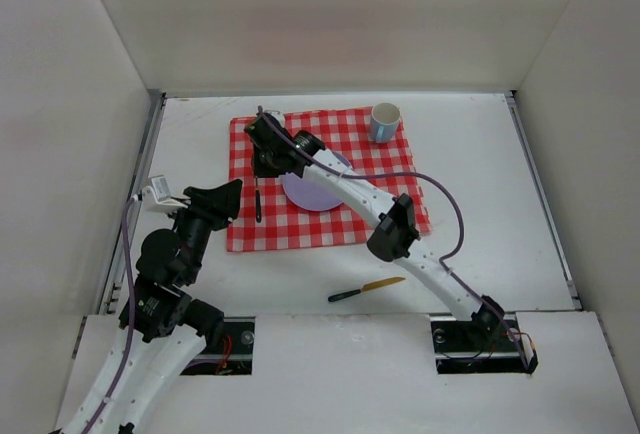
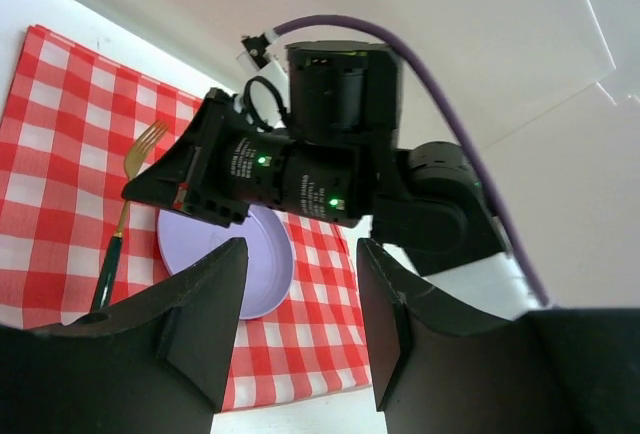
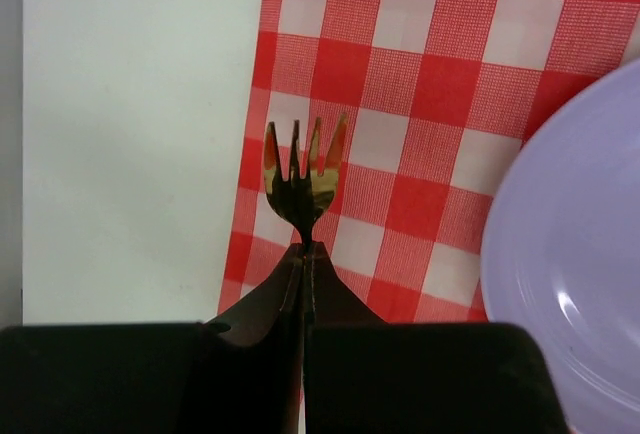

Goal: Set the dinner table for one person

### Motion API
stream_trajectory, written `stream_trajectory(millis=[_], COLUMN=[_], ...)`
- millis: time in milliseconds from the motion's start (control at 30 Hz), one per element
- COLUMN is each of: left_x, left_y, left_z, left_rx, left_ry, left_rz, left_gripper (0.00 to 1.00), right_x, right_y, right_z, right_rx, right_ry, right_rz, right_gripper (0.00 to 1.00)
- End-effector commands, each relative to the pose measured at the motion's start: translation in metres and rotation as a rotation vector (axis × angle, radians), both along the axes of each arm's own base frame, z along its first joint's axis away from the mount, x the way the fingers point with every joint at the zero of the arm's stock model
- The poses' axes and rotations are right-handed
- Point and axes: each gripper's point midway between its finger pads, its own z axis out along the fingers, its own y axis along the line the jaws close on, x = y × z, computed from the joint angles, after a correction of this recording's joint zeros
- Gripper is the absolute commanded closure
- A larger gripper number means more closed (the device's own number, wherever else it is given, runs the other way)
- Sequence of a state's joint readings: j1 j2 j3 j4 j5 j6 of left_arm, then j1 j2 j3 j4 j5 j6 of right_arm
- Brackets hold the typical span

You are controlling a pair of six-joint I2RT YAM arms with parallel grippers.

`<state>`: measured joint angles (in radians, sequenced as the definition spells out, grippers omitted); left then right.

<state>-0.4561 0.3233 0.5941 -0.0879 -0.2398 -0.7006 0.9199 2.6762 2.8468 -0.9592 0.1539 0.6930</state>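
The gold fork (image 1: 258, 205) is straight beside the lilac plate, with its tines pointing away from me. My right gripper should keep lowering it to the open cloth (image 1: 269, 216) and let go of it there.
On the white dinner table (image 1: 480, 184) lies a red-and-white checked cloth (image 1: 330, 219) with a lilac plate (image 1: 312, 194) on it. My right gripper (image 3: 305, 254) is shut on the neck of a gold fork (image 3: 300, 169) with a dark handle (image 1: 257, 204). The fork is over the cloth's left part, left of the plate (image 3: 570, 284), with its tines pointing away from me. My left gripper (image 2: 300, 274) is open and holds nothing. It hovers near the cloth's left edge (image 1: 232, 194), facing the right gripper (image 2: 230, 169) and the fork (image 2: 125, 209).
A white and blue mug (image 1: 384, 122) stands on the cloth's far right corner. A knife (image 1: 366, 288) with a dark handle and gold blade lies on the bare table in front of the cloth. White walls enclose the table on three sides.
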Motion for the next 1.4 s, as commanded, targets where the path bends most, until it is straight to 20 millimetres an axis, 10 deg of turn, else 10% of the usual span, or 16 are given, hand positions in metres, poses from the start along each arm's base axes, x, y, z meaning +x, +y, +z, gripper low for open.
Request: stream_trajectory(millis=[0, 700, 1000, 1367], left_x=[-0.005, 0.001, -0.001, -0.009], left_y=[0.001, 0.002, 0.003, 0.019], left_z=[0.014, -0.005, -0.005, -0.005], left_rx=[-0.003, 0.014, 0.016, 0.131], left_ry=[-0.025, 0.019, 0.015, 0.024], left_rz=[-0.013, 0.004, 0.003, 0.048], left_gripper=[0.55, 0.55, 0.55, 0.55], right_x=[-0.01, -0.016, -0.013, -0.003], right_y=[-0.007, -0.017, -0.014, -0.046], right_z=[-0.001, -0.067, -0.051, 0.035], right_rx=[-0.005, -0.128, -0.094, -0.13], right_ry=[0.054, 0.132, 0.103, -0.077], right_rz=[-0.026, -0.029, -0.032, -0.053], right_gripper=[0.99, 0.93, 0.76, 0.72])
